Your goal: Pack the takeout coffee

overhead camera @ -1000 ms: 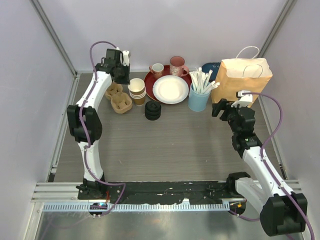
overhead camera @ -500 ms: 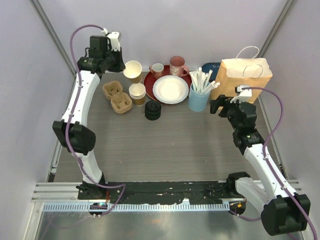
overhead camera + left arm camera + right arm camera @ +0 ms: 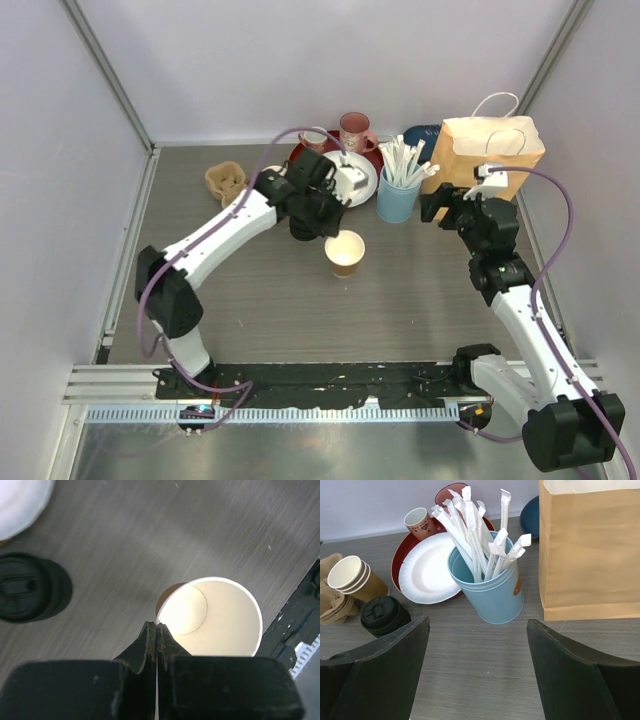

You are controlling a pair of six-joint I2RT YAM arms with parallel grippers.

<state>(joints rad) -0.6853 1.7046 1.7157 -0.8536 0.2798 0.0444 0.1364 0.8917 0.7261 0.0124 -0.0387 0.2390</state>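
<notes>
I can see that the paper cup is upright and the tabletop before the straw cup is clear. My left gripper keeps going there and lets go once the paper cup's base sits flat.
A tan paper cup, white inside and without a lid, is held upright above the middle of the table. My left gripper is shut on its rim, one finger inside and one outside; in the top view this gripper sits just behind the cup. The cup's base does not touch the table. A stack of black lids lies left of the cup. More nested paper cups stand beside the lids. My right gripper hangs open and empty in front of the straw cup.
A brown paper bag stands at the back right. Beside it is the light-blue straw cup. A white plate on a red tray and a pink mug sit at the back. A cardboard cup carrier lies back left.
My left arm has swung from the back left corner to the table's middle, carrying one paper cup by its rim. The right arm has barely moved.
</notes>
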